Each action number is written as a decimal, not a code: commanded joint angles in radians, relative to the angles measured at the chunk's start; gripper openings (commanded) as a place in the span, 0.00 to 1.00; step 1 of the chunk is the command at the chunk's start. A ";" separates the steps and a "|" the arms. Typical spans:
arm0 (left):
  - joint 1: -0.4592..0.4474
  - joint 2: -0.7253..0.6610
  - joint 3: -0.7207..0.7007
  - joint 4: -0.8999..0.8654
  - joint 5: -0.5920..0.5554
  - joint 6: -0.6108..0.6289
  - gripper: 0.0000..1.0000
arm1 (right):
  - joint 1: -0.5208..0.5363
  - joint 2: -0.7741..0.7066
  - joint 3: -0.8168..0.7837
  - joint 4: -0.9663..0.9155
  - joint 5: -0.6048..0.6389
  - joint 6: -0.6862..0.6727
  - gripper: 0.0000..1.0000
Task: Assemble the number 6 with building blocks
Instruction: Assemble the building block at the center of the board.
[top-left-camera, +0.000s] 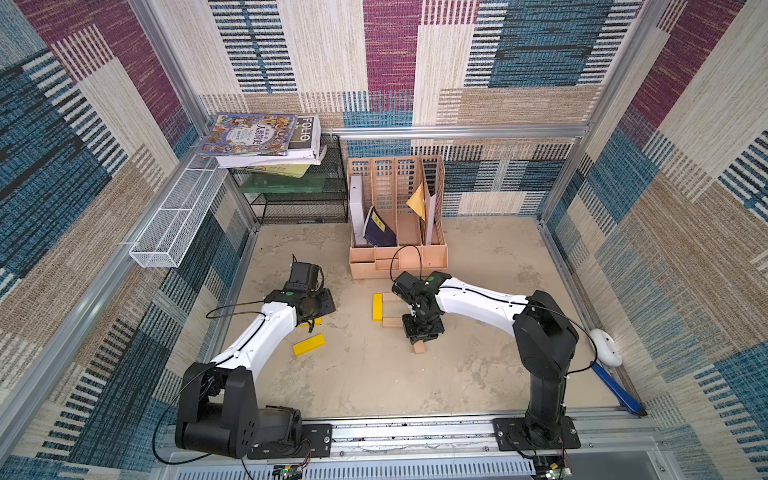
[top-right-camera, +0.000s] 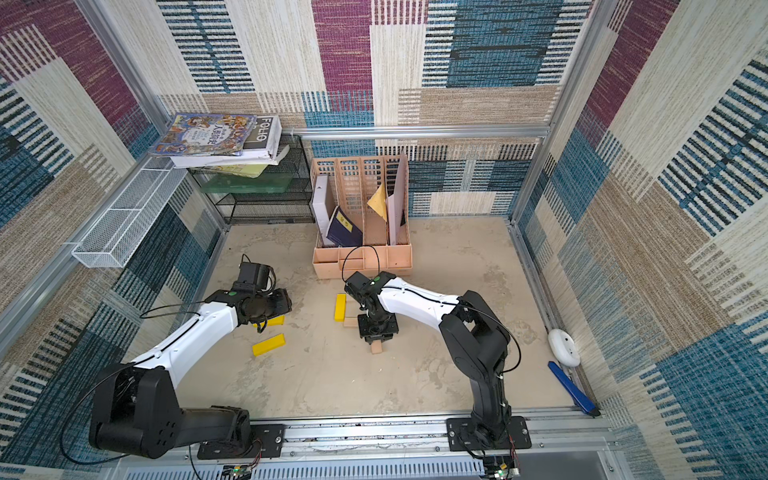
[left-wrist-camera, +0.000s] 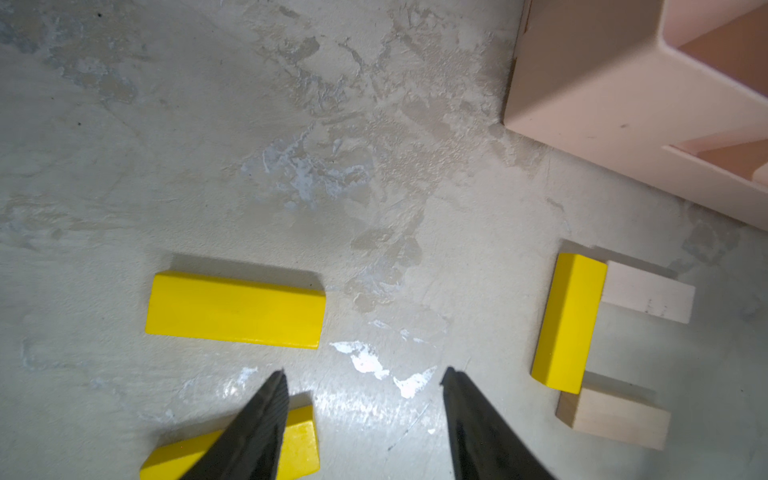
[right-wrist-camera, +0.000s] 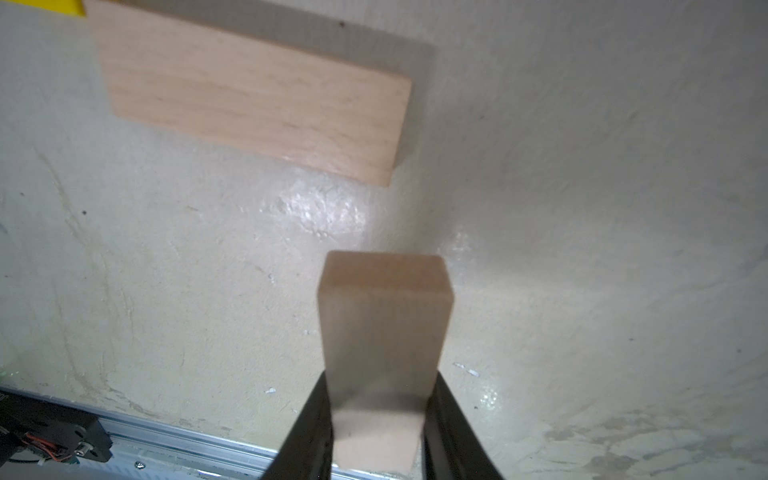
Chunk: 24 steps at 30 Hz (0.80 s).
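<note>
The pale plank in my grip sticks out past the loose end of the lower pale plank (right-wrist-camera: 398, 132), so my right gripper should move it back under that loose end before lowering it.
In both top views a yellow plank (top-left-camera: 377, 306) (top-right-camera: 340, 307) lies lengthwise, with a pale wood plank (top-left-camera: 390, 296) against its far end and another pale plank (top-left-camera: 391, 322) against its near end. My right gripper (right-wrist-camera: 379, 378) is shut on a third pale wood plank (right-wrist-camera: 384, 332) (top-left-camera: 419, 346), held just in front of the lower pale plank (right-wrist-camera: 253, 91). The left gripper (left-wrist-camera: 363, 374) stands open over bare floor. A loose yellow plank (left-wrist-camera: 235, 309) (top-left-camera: 309, 344) lies near it, and a second yellow plank (left-wrist-camera: 297, 444) sits partly behind one finger.
A peach file organizer (top-left-camera: 399, 257) stands just behind the laid planks. A black mesh shelf with books (top-left-camera: 299, 187) and a white wire basket (top-left-camera: 174, 224) occupy the far left. A white device (top-left-camera: 606, 347) and a blue tool (top-left-camera: 615, 388) lie by the right wall.
</note>
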 joint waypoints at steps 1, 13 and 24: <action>0.000 -0.002 0.002 0.034 -0.020 0.011 0.63 | 0.000 0.004 0.014 -0.023 -0.013 0.026 0.00; -0.001 0.012 0.032 0.021 -0.065 -0.066 0.63 | -0.015 0.003 0.029 -0.069 0.014 0.031 0.00; -0.027 0.016 -0.030 0.056 -0.085 -0.082 0.63 | 0.015 -0.032 -0.050 0.041 0.039 0.083 0.00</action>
